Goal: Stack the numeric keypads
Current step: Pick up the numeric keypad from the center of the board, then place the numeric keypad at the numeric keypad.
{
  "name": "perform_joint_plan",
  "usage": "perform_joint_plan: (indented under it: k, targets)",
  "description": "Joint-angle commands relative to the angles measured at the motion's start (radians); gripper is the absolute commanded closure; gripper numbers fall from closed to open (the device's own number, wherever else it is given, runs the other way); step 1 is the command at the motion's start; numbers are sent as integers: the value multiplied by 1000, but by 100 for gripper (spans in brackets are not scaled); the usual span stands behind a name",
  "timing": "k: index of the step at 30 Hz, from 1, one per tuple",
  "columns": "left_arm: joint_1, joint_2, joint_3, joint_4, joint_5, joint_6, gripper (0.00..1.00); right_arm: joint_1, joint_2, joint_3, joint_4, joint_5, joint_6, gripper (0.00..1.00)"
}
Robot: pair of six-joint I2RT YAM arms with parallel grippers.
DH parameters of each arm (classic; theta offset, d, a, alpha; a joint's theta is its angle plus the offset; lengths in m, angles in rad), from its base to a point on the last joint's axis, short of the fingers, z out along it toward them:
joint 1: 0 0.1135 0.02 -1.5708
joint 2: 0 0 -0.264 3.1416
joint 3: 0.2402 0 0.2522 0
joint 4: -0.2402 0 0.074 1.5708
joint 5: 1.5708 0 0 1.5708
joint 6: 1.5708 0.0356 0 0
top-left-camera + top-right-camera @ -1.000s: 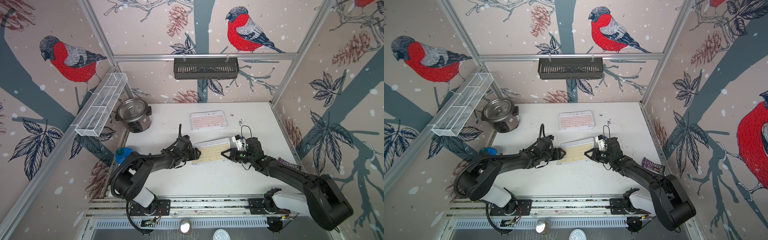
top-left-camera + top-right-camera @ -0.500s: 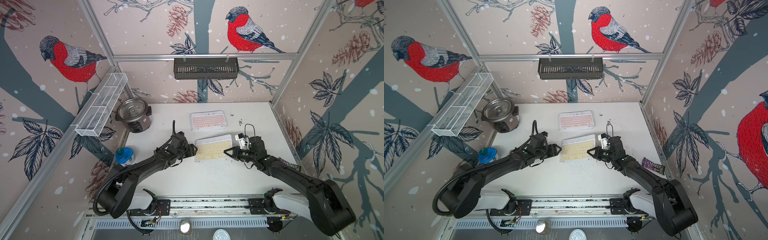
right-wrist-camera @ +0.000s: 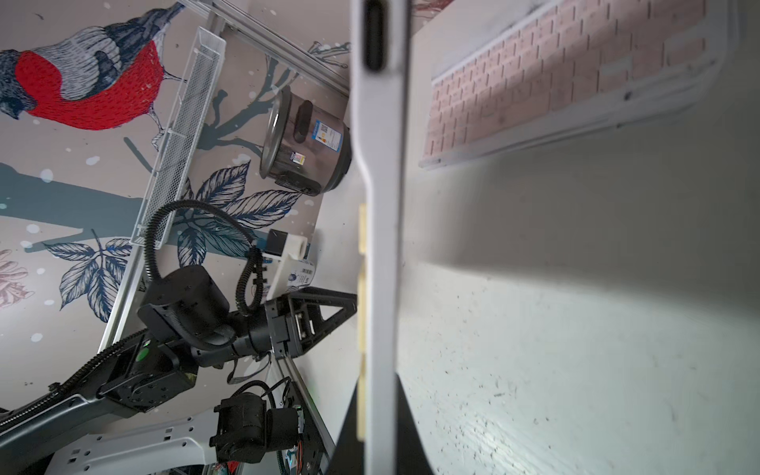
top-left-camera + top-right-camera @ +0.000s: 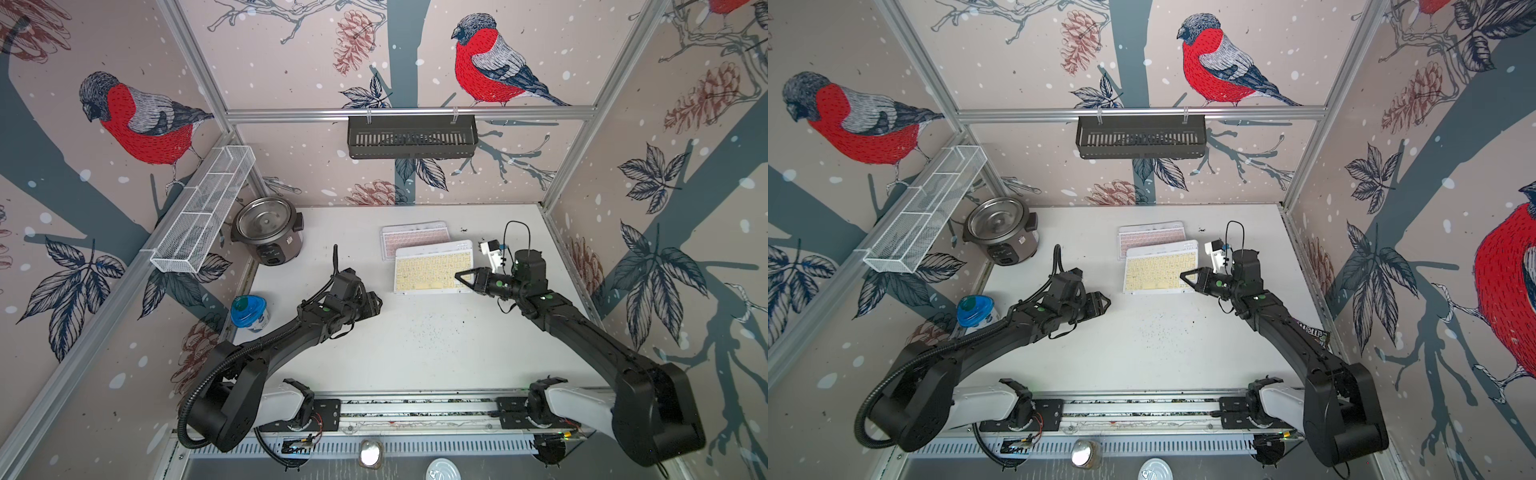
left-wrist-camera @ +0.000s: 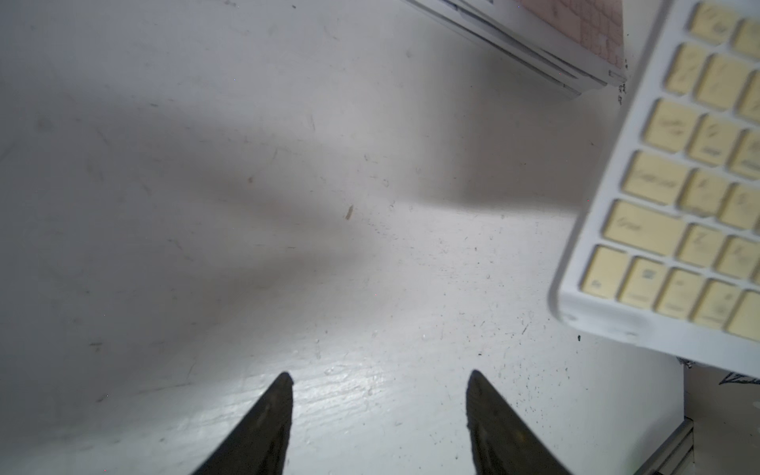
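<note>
The yellow keypad's keys (image 4: pixel 432 272) face up like those of the pink keypad (image 4: pixel 408 237), so the robot's right gripper should keep moving the yellow keypad outward and let it go on the pink keypad.
My right gripper (image 4: pixel 459 276) is shut on the right edge of a yellow-keyed keypad (image 4: pixel 432 270) and holds it above the table. Edge-on in the right wrist view, the yellow keypad (image 3: pixel 380 246) is pinched between the black fingers (image 3: pixel 349 432). Its far edge overlaps a pink-keyed keypad (image 4: pixel 411 237) lying flat behind it. In the left wrist view the pink keypad (image 5: pixel 596 24) shows layered edges beneath it. My left gripper (image 4: pixel 376 303) is open and empty over bare table, left of the yellow keypad (image 5: pixel 678 205).
A rice cooker (image 4: pixel 268 235) stands at the back left, with a blue-lidded jar (image 4: pixel 248 311) nearer along the left edge. A white mesh shelf (image 4: pixel 203 208) hangs on the left wall and a black basket (image 4: pixel 411 135) on the back wall. A dark packet (image 4: pixel 1312 332) lies under my right arm.
My left gripper has come off the yellow keypad's left edge and drawn back left and nearer. My right gripper has carried the keypad back, over the pink one's front edge.
</note>
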State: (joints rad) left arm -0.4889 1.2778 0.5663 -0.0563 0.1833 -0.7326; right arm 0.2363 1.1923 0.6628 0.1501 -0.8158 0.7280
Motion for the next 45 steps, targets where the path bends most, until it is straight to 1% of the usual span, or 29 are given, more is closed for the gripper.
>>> perform_joint_plan:
  k: [1,8,12,16,19,22,35,42,45]
  targets:
    - [1,3,-8,9,2,-1,34,-28,45,63,92,-89,-42,93]
    - [3,10,0,-5,-10,11,34,-83,286,241,136,-190,-81,94]
    - [4,22,3,-5,-13,9,34,-92,428,360,157,-245,-93,94]
    - [6,37,13,-8,-20,6,34,-95,582,488,145,-293,-96,93]
    - [7,50,24,-16,-29,6,34,-97,700,584,96,-326,-127,93]
    - [9,62,33,-20,-30,8,34,-100,785,657,72,-347,-140,93]
    - [12,122,62,-26,-30,13,34,-107,990,858,-46,-370,-183,92]
    - [12,160,79,-23,-19,20,34,-106,1037,900,-69,-368,-186,88]
    - [12,175,86,-20,-14,22,34,-107,1050,908,-79,-361,-192,85]
